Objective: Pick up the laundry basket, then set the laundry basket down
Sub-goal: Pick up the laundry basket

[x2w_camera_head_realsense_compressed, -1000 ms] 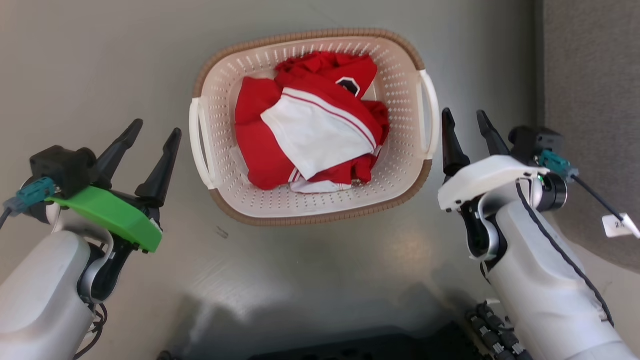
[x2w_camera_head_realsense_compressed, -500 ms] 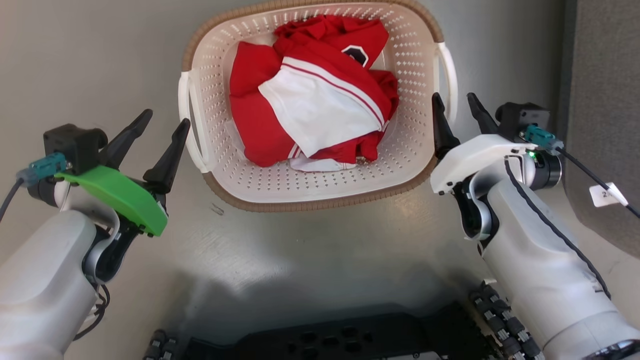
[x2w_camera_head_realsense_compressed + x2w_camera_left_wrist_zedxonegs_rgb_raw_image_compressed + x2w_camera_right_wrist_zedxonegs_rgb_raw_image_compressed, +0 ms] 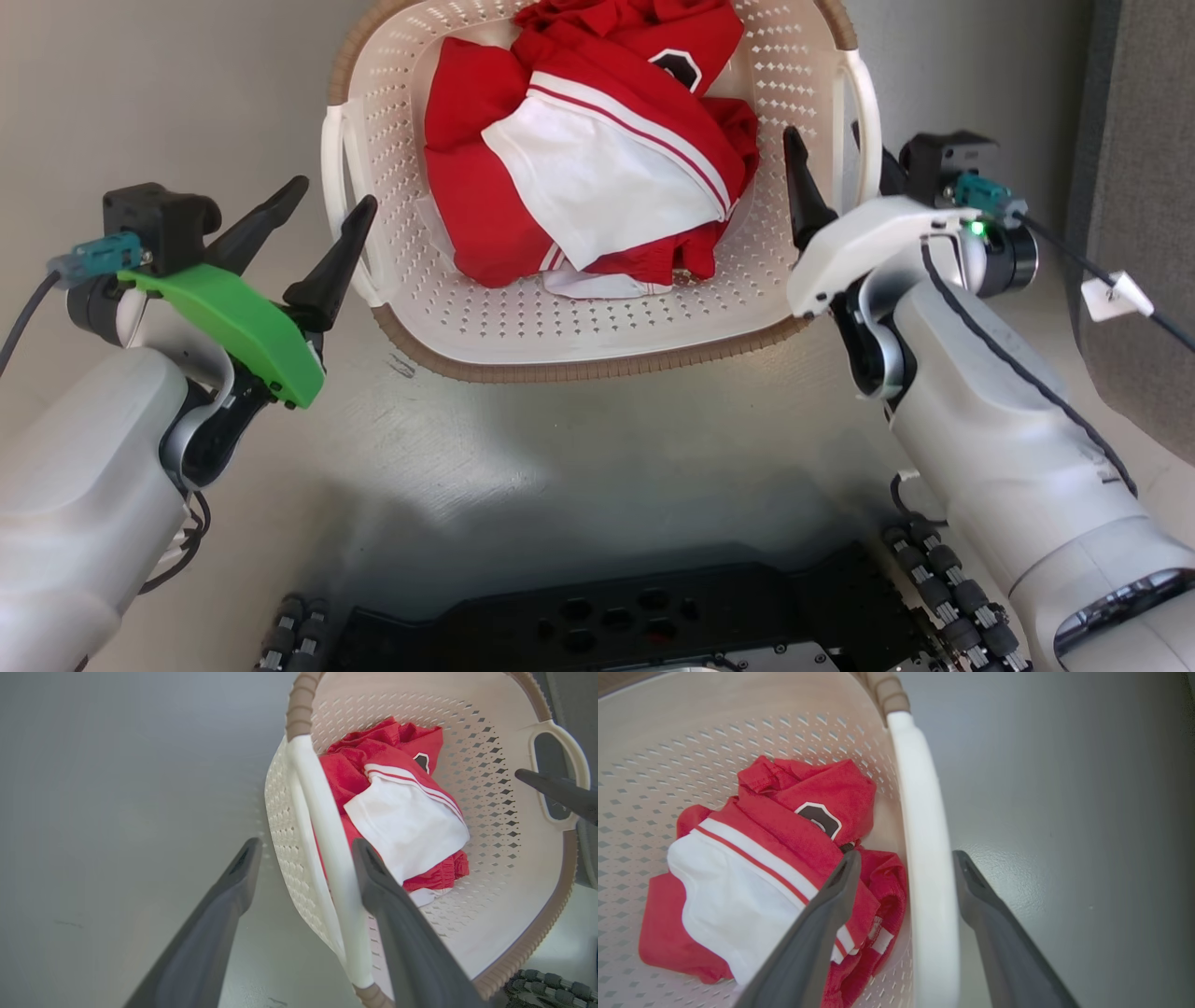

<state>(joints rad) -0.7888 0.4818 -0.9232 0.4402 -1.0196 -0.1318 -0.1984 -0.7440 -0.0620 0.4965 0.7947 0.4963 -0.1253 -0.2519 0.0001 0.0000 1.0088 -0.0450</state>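
The red and white garment [image 3: 599, 162] sits low inside the laundry basket's rim [image 3: 605, 368], so it will stay in place and travel along when the robot lifts the laundry basket.
The laundry basket [image 3: 560, 369] is cream with perforated walls and a brown woven-look rim, and it rests on the grey floor at the top middle of the head view. It holds a red and white garment [image 3: 597, 159]. My left gripper [image 3: 334, 193] is open, its fingers straddling the basket's white left handle [image 3: 322, 826]. One finger is outside the wall and one inside. My right gripper [image 3: 831, 140] is open too. It straddles the white right handle [image 3: 924, 858], with its inner finger [image 3: 822, 919] over the garment. Neither gripper is closed on a handle.
My black wheeled base [image 3: 607, 616] lies at the bottom of the head view. A grey upholstered sofa stands along the right. A cable with a white tag [image 3: 1111, 294] trails from the right wrist. In the left wrist view, the right gripper's finger [image 3: 556, 791] shows by the far handle.
Both grippers have moved down until their fingers straddle its side handles. The head view has shifted, so the basket sits higher in the picture.
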